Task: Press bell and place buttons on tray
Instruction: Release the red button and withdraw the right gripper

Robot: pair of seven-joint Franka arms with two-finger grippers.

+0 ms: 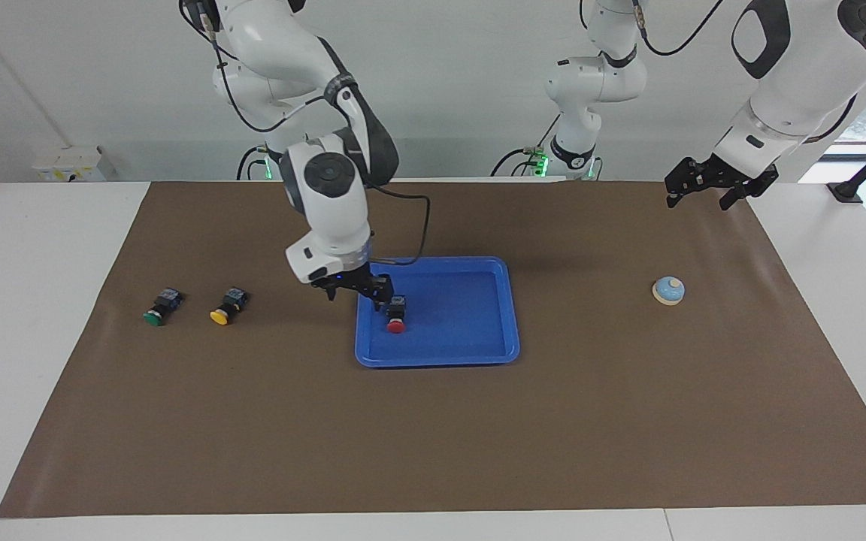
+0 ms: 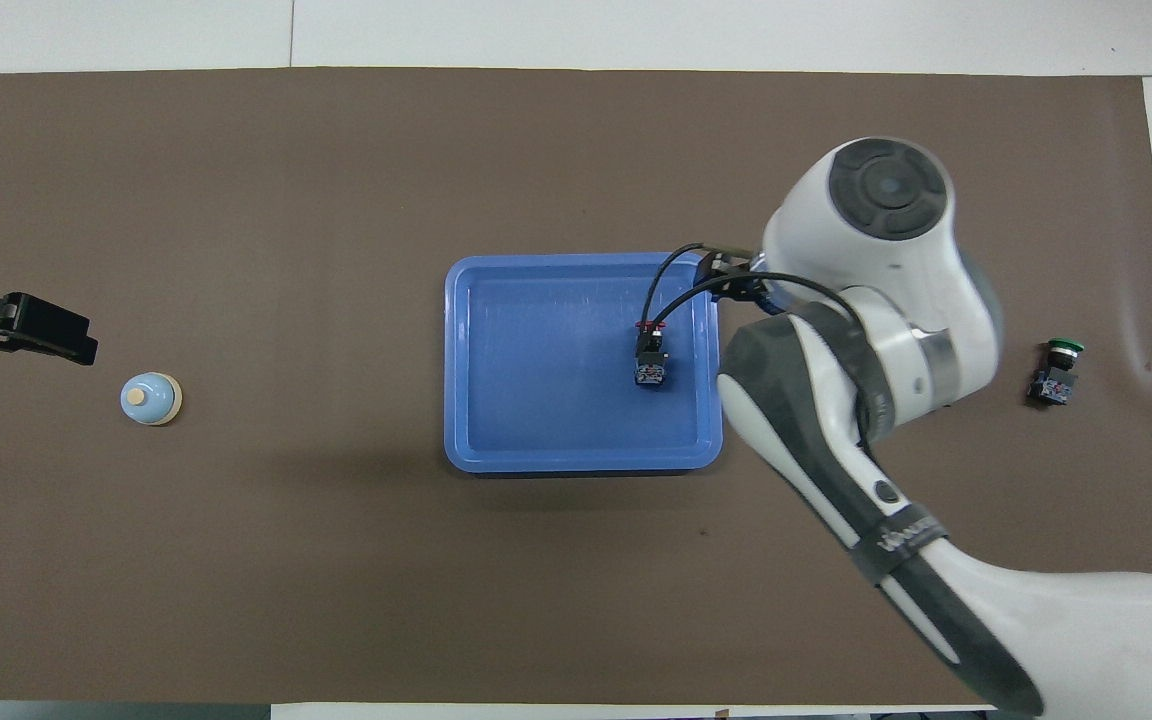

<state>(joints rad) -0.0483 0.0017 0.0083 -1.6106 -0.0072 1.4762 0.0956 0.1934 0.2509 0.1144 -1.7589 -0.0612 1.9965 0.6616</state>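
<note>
My right gripper is moving to the free-lying yellow button (image 1: 229,306), as the red button (image 2: 651,352) is inside the blue tray. The gripper should continue going until my open fingers straddle the yellow button.
The blue tray (image 1: 511,315) lies mid-table and also shows in the overhead view (image 2: 456,360). The red button (image 1: 396,316) lies in it on its side, at the right arm's end of the tray; it shows in the overhead view too (image 2: 650,358). My right gripper (image 1: 358,291) is open, raised over that end of the tray, clear of the red button. The yellow button (image 1: 227,306) and the green button (image 1: 160,307) lie on the mat toward the right arm's end. The bell (image 1: 668,290) stands toward the left arm's end. My left gripper (image 1: 700,197) is open and waits raised over the mat there.
A brown mat (image 1: 433,436) covers the white table. In the overhead view the right arm hides the yellow button and most of its own gripper; the green button (image 2: 1058,368) and the bell (image 2: 150,398) show there.
</note>
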